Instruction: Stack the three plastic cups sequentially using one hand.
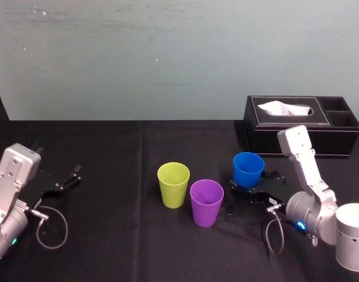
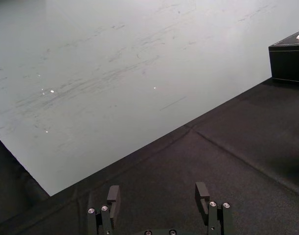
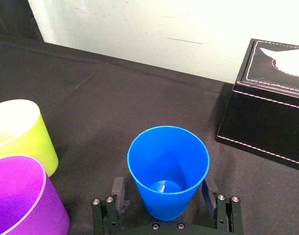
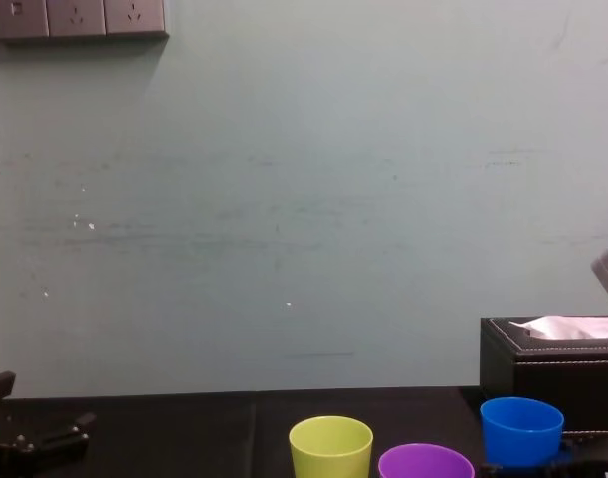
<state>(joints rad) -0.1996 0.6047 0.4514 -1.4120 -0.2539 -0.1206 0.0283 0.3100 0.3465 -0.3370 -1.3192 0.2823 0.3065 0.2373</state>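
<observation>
My gripper will lower the blue cup (image 4: 522, 433) into the yellow-green cup. The blue cup narrows (image 3: 166, 208) toward its base, so it will go in deep and its rim will stay above.
Three plastic cups stand upright on the black table. The yellow-green cup (image 1: 173, 184) is left of the purple cup (image 1: 206, 201), and the blue cup (image 1: 248, 167) is to their right. My right gripper (image 1: 253, 182) is open, low on the table, with one finger on each side of the blue cup's lower part. In the right wrist view the blue cup (image 3: 168, 169) sits between the fingers (image 3: 117, 188) with small gaps; the yellow-green cup (image 3: 22, 132) and purple cup (image 3: 22, 196) are beside it. My left gripper (image 1: 66, 179) rests open at the table's left with nothing in it.
A black leather-look tissue box (image 1: 302, 126) with a white tissue stands behind the blue cup, close to the right arm. The black tablecloth (image 1: 120, 235) reaches the pale wall at the back. A cable loops beside the left arm (image 1: 50, 226).
</observation>
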